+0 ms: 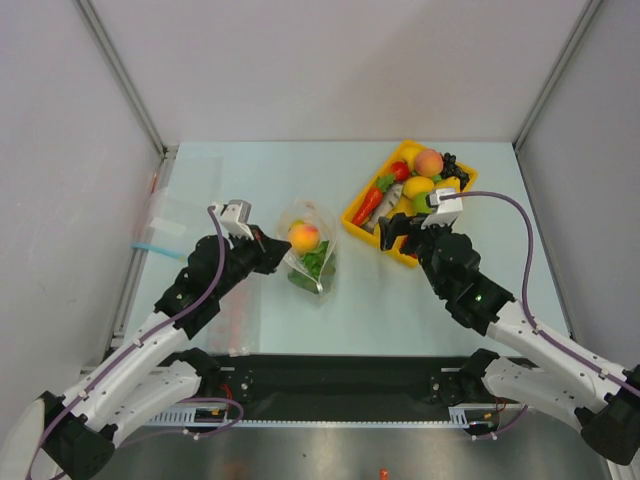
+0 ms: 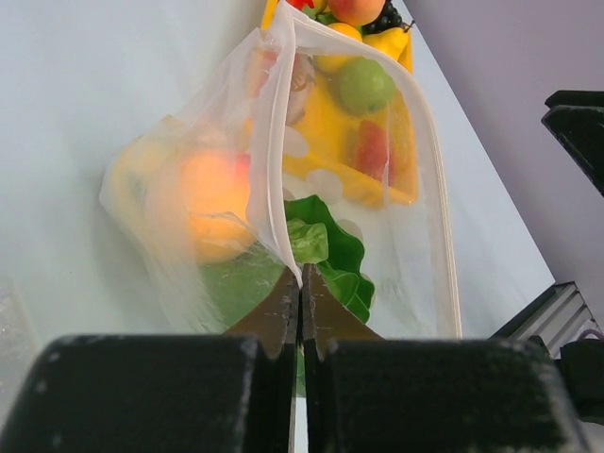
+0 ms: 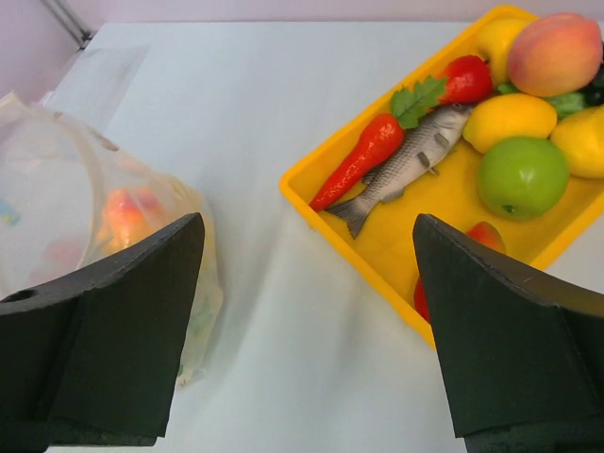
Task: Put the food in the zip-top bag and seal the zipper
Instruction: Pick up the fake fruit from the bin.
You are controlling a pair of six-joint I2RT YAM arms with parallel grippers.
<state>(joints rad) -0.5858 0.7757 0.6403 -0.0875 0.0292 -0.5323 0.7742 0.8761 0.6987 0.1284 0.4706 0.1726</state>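
Observation:
I should keep moving my open right gripper over the mango (image 3: 487,237) until its fingers are on both sides of the mango and then close it, because the red mango lies clear of the green apple (image 3: 522,177).
The clear zip-top bag (image 1: 312,250) stands open mid-table with a peach (image 1: 303,237) and green lettuce (image 1: 318,262) inside. My left gripper (image 1: 272,250) is shut on the bag's mouth edge; in the left wrist view its jaws (image 2: 301,300) pinch the pale zipper strip (image 2: 276,160), with the peach (image 2: 212,203) and lettuce (image 2: 335,255) behind. My right gripper (image 1: 398,232) is open and empty, hovering at the yellow tray's near-left corner. The right wrist view shows the bag (image 3: 94,245) at left and a green apple (image 3: 522,176), lemon (image 3: 516,120) and peach (image 3: 557,52) in the tray.
The yellow tray (image 1: 356,214) at back right also holds a carrot (image 3: 363,160), a fish (image 3: 406,165) and a mango (image 3: 467,80). A flat clear bag with a blue strip (image 1: 160,235) lies at the left edge. Another flat clear bag (image 1: 235,325) lies under my left arm.

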